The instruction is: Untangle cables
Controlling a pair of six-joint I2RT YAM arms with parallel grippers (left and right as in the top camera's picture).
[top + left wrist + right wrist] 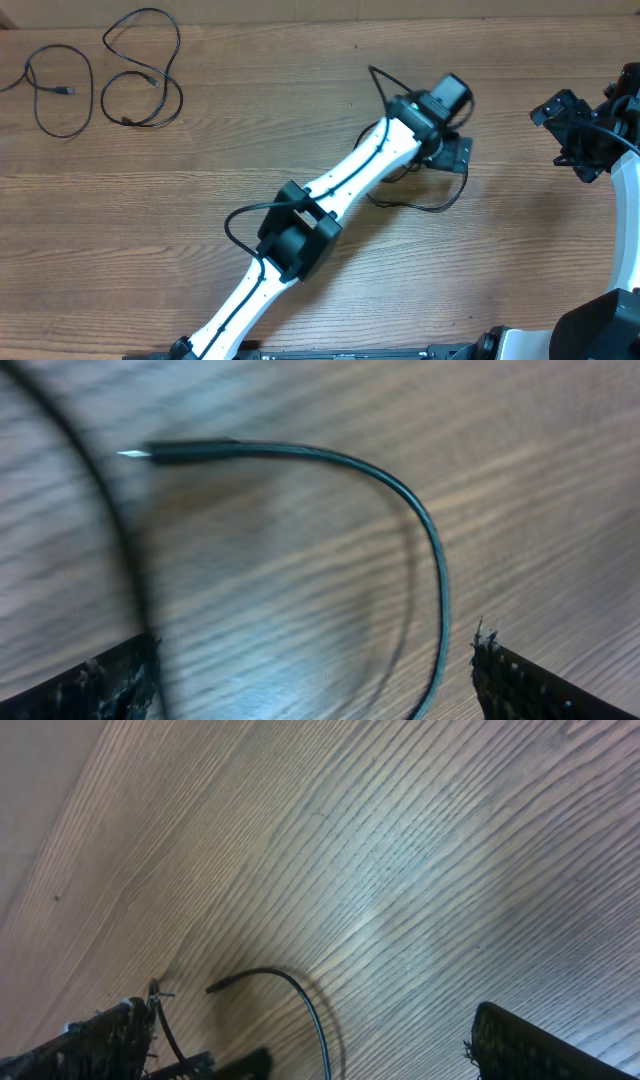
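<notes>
The black cable (441, 582) keeps a smooth arc (402, 491) above its own shadow, so it will stay in round bends when I carry it over.
One thin black cable (440, 206) lies in a loop on the wooden table under my left gripper (450, 155). In the left wrist view the cable (400, 485) arcs from its small plug end (135, 453) down between the wide-open fingers of my left gripper (315, 685), close to the right finger. Nothing is clamped. A blurred dark cord (105, 520) crosses at the left. Two other cables lie apart at the far left: one loop (60, 92) and a double loop (142, 72). My right gripper (572, 140) is open and empty; in its wrist view (320, 1055) the cable's end (290, 982) shows.
The left arm (300, 230) stretches diagonally from the front edge to the table's middle. The right arm stands at the right edge. The wooden table (250, 140) runs to a far edge at the top of the overhead view.
</notes>
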